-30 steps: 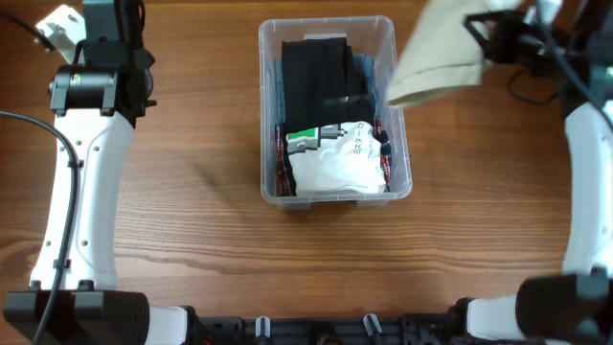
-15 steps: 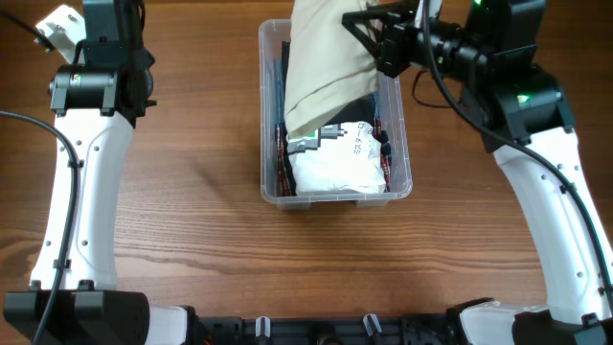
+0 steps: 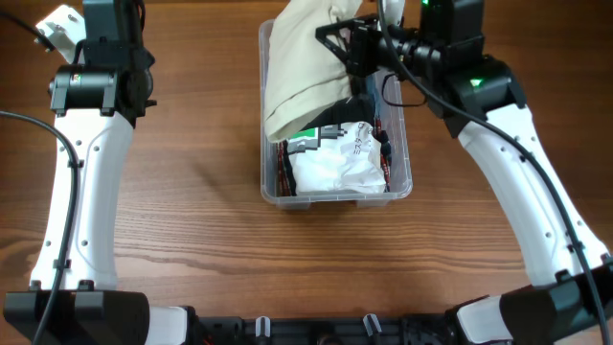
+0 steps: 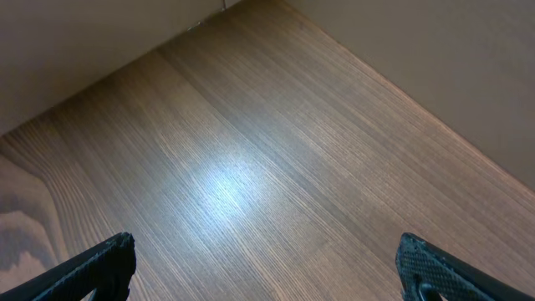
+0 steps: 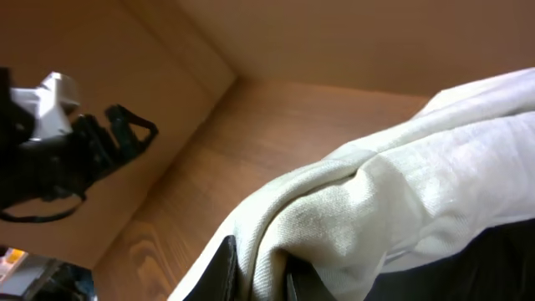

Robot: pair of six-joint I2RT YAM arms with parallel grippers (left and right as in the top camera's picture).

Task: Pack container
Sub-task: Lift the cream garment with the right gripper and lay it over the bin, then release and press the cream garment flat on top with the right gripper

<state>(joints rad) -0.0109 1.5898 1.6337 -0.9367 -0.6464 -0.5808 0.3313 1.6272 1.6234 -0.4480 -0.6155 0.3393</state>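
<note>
The cream garment is hanging past the container's far rim (image 3: pixel 299 19), so the robot's right gripper should pull it toward the container's near end and lower it over the white garment (image 3: pixel 339 165).
The clear plastic container (image 3: pixel 402 188) sits at the table's top centre, holding dark folded garments and a white garment with a green label (image 3: pixel 335 163). My right gripper (image 3: pixel 347 50) is shut on a cream folded garment (image 3: pixel 299 67), which hangs over the container's far left part and its left rim. In the right wrist view the cream garment (image 5: pixel 393 192) is pinched between the fingers (image 5: pixel 255 272). My left gripper (image 4: pixel 267 272) is open and empty over bare wood, far left of the container.
The left arm (image 3: pixel 96 86) stands at the table's left side. The right arm (image 3: pixel 498 125) reaches in from the right over the container. Bare wooden table (image 3: pixel 192 211) lies left of and in front of the container.
My right gripper has carried the cream garment leftward from the table's upper right to over the container. The left arm has not moved.
</note>
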